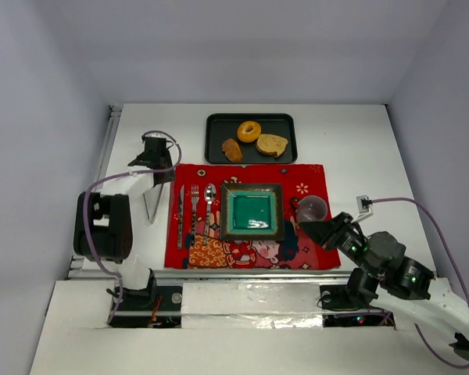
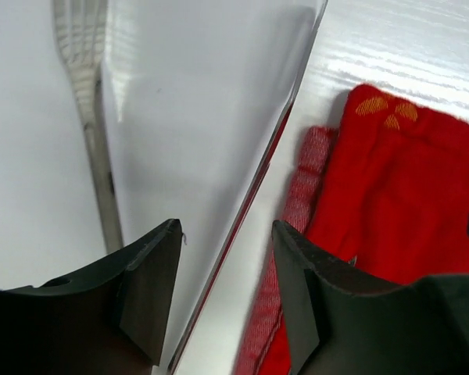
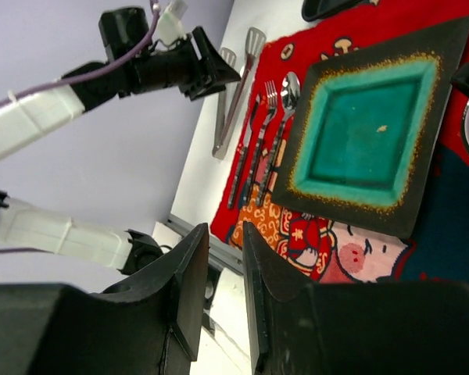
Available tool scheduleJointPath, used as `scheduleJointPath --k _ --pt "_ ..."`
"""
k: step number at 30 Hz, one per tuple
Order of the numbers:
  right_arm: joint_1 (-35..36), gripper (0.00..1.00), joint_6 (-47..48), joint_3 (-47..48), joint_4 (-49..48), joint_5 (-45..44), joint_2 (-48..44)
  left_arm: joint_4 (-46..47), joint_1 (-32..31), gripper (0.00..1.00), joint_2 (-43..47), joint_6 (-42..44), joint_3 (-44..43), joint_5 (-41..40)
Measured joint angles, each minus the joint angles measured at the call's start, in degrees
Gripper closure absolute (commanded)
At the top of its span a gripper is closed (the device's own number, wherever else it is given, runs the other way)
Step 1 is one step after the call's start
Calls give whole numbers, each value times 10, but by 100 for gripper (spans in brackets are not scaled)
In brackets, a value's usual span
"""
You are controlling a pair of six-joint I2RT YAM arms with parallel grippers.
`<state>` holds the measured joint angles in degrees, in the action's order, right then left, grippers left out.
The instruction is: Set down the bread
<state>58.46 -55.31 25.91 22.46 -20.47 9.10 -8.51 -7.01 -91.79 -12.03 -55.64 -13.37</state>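
Observation:
Next, my left gripper picks up the metal tongs and holds out the tongs' joined end to my right gripper, because the tongs lie beside the red placemat, far from my right gripper.
The bread lies on a black tray at the back: a golden ring doughnut, a brown oblong roll and a tan toast slice. My left gripper hovers left of the red placemat, over metal tongs. In the left wrist view it is open, one shiny tong arm running up between the jaws. My right gripper sits near the mat's front right; its jaws stand a narrow gap apart, holding nothing. No bread appears in either wrist view.
On the placemat lie a knife, fork, spoon, a green square plate and a dark mug with a pale inside. The right wrist view shows the plate, tongs and left arm.

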Motion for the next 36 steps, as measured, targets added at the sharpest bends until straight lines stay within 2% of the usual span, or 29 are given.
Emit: scheduleJointPath --k 2,5,7,9,11,12,15,19,22,23,26,31,32,33,34,35,36 --pt "0 70 -1 -6 -1 3 0 6 3 55 -30 5 -17 3" --pt "0 70 -4 -16 0 10 3 10 4 64 -68 13 -40 7" --pt "0 70 -5 -18 0 13 4 14 5 77 -88 16 -54 5" --pt "0 70 -6 -21 -1 14 4 16 6 87 -105 21 -66 2" --pt "0 71 -6 -24 -2 15 6 17 6 92 -125 24 -81 -5" --pt "0 71 -6 -24 -2 16 10 16 6 100 -132 27 -90 -9" --pt "0 67 -6 -24 -6 22 34 20 6 100 -154 31 -112 -26" --pt "0 55 0 -23 -17 30 92 19 7 100 -160 30 -119 -49" --pt "0 41 16 -9 -21 36 158 5 7 100 -152 22 -122 -52" --pt "0 33 24 4 -21 39 187 0 7 100 -142 19 -122 -52" --pt "0 24 55 62 -23 61 265 -14 7 100 -83 8 -126 -42" --pt "0 19 102 172 -87 170 377 13 6 100 102 -23 -135 32" --pt "0 21 105 183 -112 197 390 25 6 100 141 -31 -135 54" --pt "0 28 106 190 -142 223 401 36 6 100 177 -41 -134 84" --pt "0 67 108 193 -163 241 408 49 6 100 209 -52 -131 114" --pt "0 89 113 197 -194 263 419 64 6 100 238 -64 -124 144" --pt "0 100 114 201 -218 278 429 83 6 100 263 -76 -111 174"
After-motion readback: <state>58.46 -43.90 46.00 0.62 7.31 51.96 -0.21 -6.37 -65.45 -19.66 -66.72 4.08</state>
